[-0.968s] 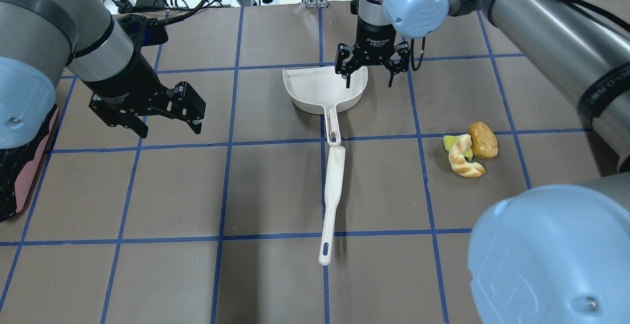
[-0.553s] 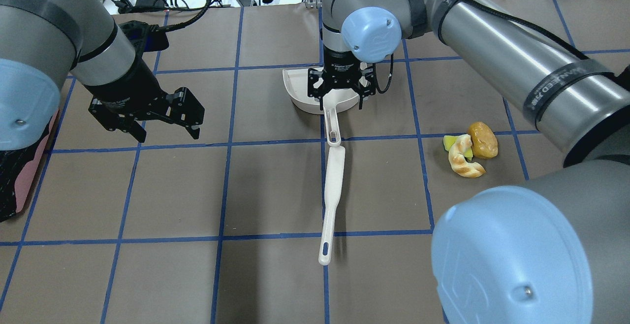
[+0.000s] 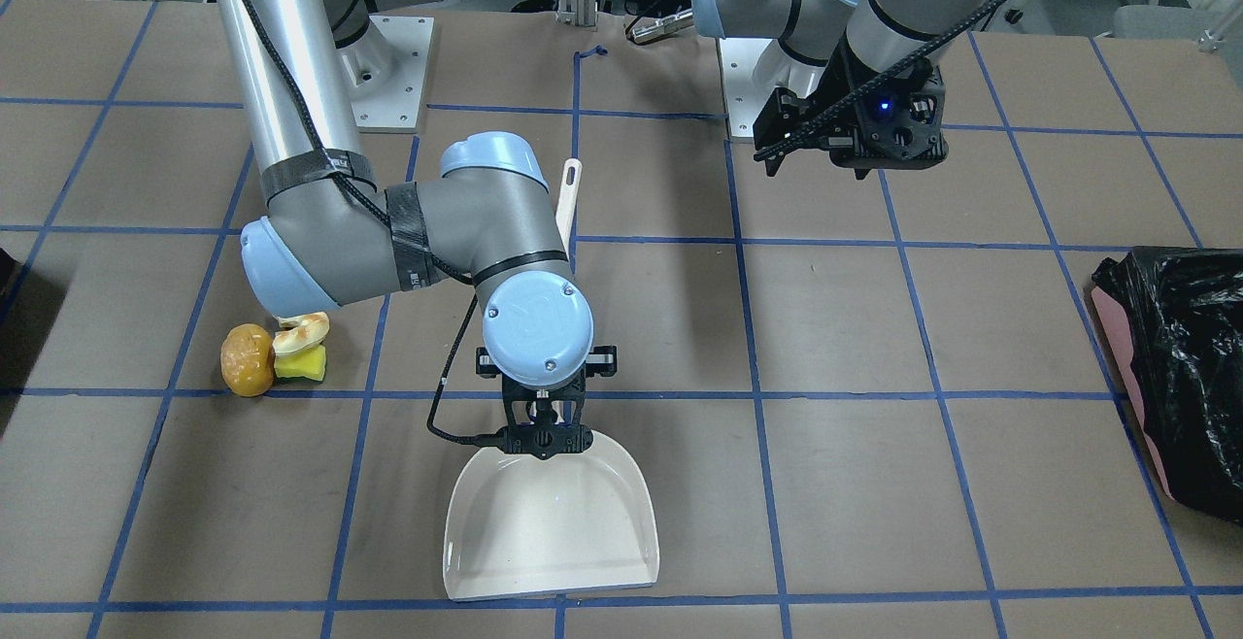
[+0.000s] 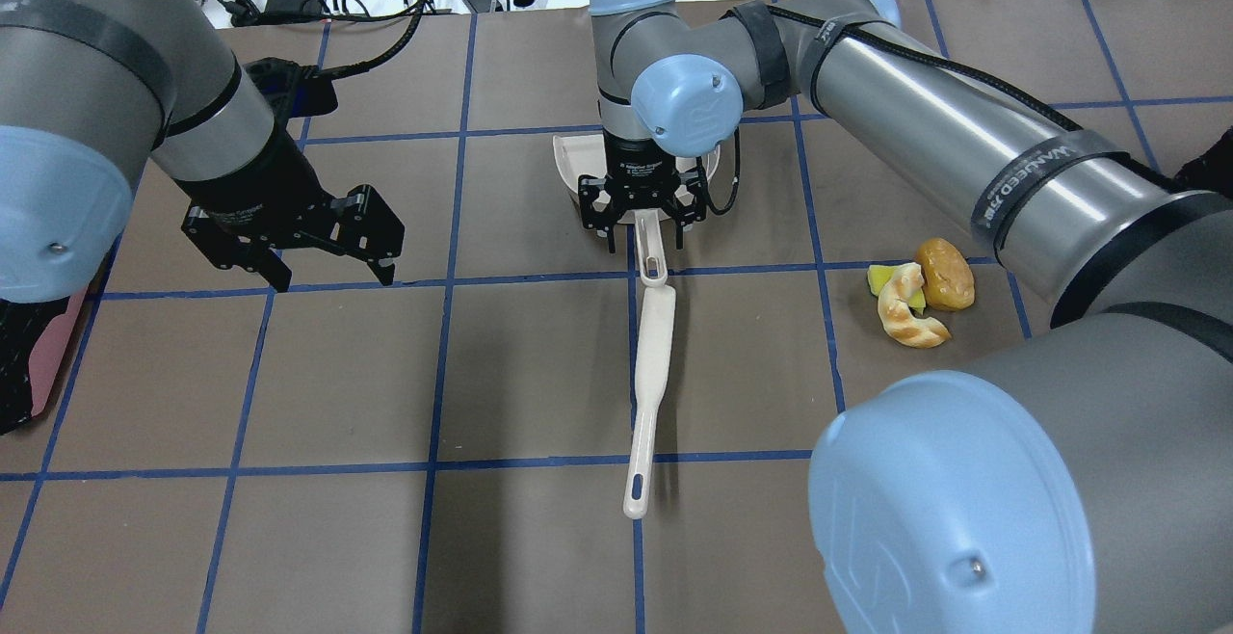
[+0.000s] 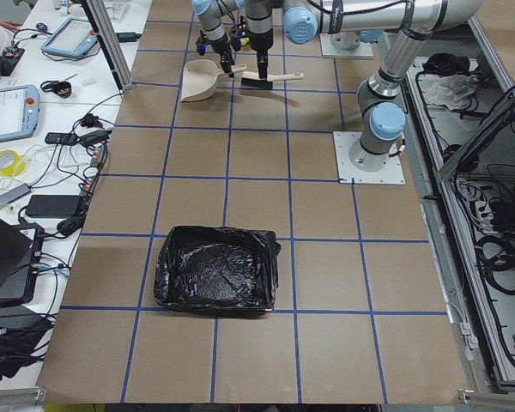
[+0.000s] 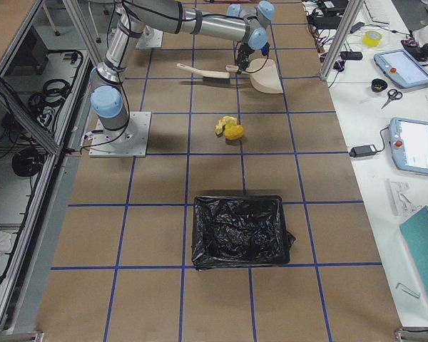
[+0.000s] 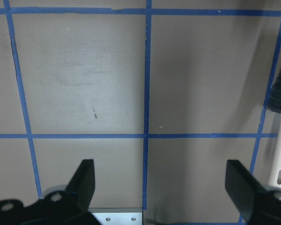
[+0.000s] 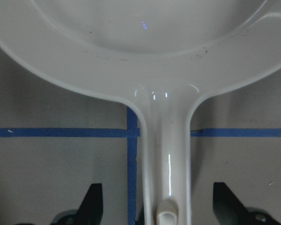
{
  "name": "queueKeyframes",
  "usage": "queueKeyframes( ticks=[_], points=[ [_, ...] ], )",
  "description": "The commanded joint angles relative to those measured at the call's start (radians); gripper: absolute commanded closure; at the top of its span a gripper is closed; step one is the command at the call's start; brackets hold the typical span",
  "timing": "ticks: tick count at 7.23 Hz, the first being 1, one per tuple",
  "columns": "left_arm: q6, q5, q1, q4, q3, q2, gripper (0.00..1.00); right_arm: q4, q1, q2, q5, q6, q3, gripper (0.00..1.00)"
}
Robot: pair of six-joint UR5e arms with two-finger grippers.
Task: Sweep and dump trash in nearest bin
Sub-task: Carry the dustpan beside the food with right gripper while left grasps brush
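The white dustpan (image 3: 553, 519) has raised sides and a straight open front edge (image 3: 554, 591). The trash should slide out freely when I tilt the dustpan.
The white dustpan (image 3: 549, 522) lies at the table's middle, and its handle (image 4: 652, 253) points toward the robot. My right gripper (image 4: 644, 241) is open, low over that handle, one finger on each side; the right wrist view shows the handle (image 8: 164, 150) between the fingers (image 8: 91, 206). A white brush (image 4: 650, 374) lies end to end with the handle. The trash sits together to the right: an orange-brown bun (image 4: 945, 273), a ring pastry (image 4: 905, 311) and a yellow-green block (image 4: 879, 279). My left gripper (image 4: 327, 263) is open and empty, over bare table at the left.
A black-lined bin (image 3: 1180, 377) stands at the table's end on my left, also in the exterior left view (image 5: 216, 269). A second black-lined bin (image 6: 239, 231) stands toward my right end. Cables and devices lie beyond the table's far edge.
My right gripper moved from above the dustpan's far right corner toward the robot and now straddles the handle, still open. My left gripper shifted only slightly.
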Motion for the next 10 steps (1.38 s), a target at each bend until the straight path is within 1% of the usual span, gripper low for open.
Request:
queueKeyframes(
  ticks=[1,2,3,4,5,6,7,8,9,10],
  points=[
    [-0.01,-0.002,0.0,0.003,-0.009,-0.008,0.0,0.01,0.004,0.002,-0.007,-0.001,0.001,0.6],
    [-0.016,-0.003,-0.002,0.004,-0.007,-0.011,0.0,0.01,0.004,0.003,-0.009,-0.001,0.003,0.78],
    [-0.016,-0.011,-0.002,0.009,-0.006,-0.011,0.0,0.01,0.004,0.002,-0.009,-0.002,0.003,0.93],
    [-0.022,-0.014,-0.005,0.009,-0.007,-0.015,0.0,0.01,0.004,0.002,-0.01,-0.004,0.001,1.0],
    [-0.022,-0.012,-0.011,0.009,-0.006,-0.012,0.0,0.012,-0.003,-0.016,-0.016,-0.004,-0.013,1.0],
    [-0.024,-0.015,-0.023,0.012,-0.006,-0.02,0.0,0.01,-0.017,-0.076,-0.071,-0.043,-0.014,1.0],
    [-0.022,-0.015,-0.044,0.015,-0.007,-0.026,0.0,0.036,-0.055,-0.122,-0.106,-0.177,-0.013,1.0],
    [-0.022,-0.015,-0.064,0.02,-0.006,-0.031,0.0,0.109,-0.116,-0.173,-0.104,-0.262,-0.011,1.0],
    [-0.027,-0.017,-0.099,0.033,-0.006,-0.032,0.0,0.213,-0.179,-0.219,-0.12,-0.472,-0.002,1.0],
    [-0.044,-0.017,-0.18,0.073,-0.006,-0.034,0.0,0.286,-0.248,-0.251,-0.18,-0.605,0.007,1.0]
  ],
)
